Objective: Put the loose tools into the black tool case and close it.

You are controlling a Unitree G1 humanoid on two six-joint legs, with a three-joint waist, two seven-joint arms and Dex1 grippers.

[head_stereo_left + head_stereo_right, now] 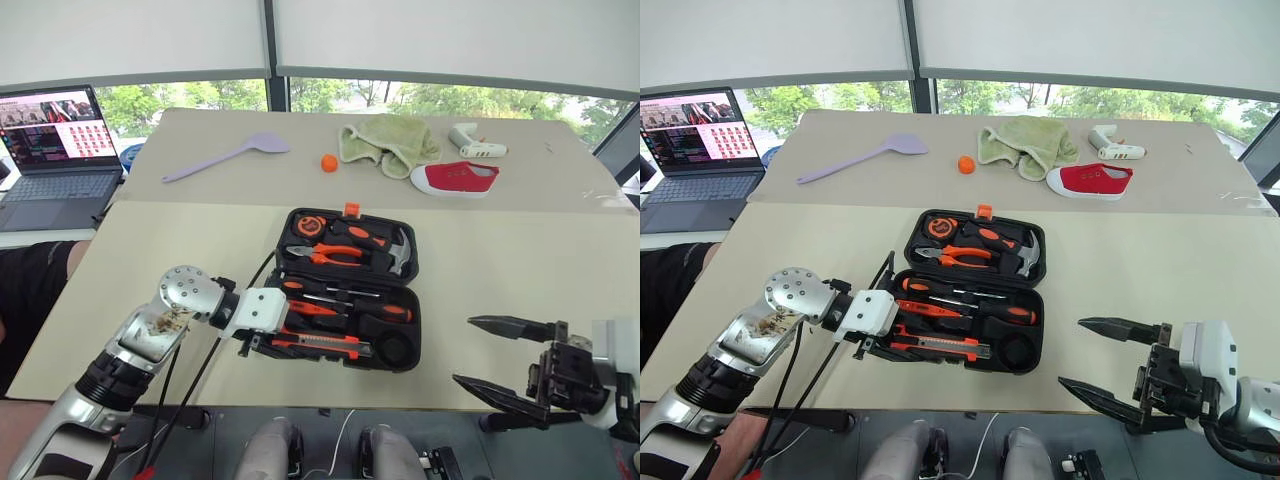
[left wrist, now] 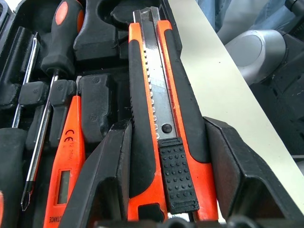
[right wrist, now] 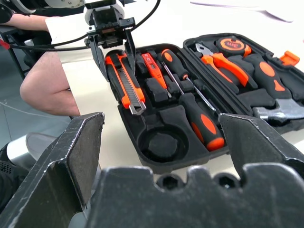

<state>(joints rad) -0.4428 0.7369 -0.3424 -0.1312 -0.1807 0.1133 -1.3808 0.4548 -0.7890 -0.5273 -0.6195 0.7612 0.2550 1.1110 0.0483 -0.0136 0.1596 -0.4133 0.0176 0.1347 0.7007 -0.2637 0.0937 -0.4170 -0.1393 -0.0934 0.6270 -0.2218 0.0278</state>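
Observation:
The utility knife is sitting high in its slot in the tool case [image 3: 133, 95], so my left gripper should open first and then push the knife's handle [image 2: 178, 171] down with closed fingers.
The black tool case [image 1: 416, 318] lies open on the middle of the table, lid [image 1: 410, 250] folded away from me. In its near half lie two black-and-orange screwdrivers [image 3: 202, 121] [image 3: 173, 61] and the slim orange tester [image 2: 66, 161]. The orange-and-black utility knife [image 2: 156, 118] lies along the case's near edge. My left gripper [image 1: 285, 340] is at the knife's left end, with a finger [image 2: 109, 180] pressed on each side of its handle. My right gripper [image 1: 463, 350] hangs open over the near part of the table, to the right of the case, holding nothing.
On the far table lie a lilac spatula [image 1: 225, 155], an orange ball [image 1: 329, 163], a green cloth [image 1: 390, 140], a red shoe [image 1: 455, 178] and a white gadget [image 1: 475, 145]. A laptop [image 1: 55, 150] stands at the far left. A person's knee [image 3: 45, 85] is beside the table.

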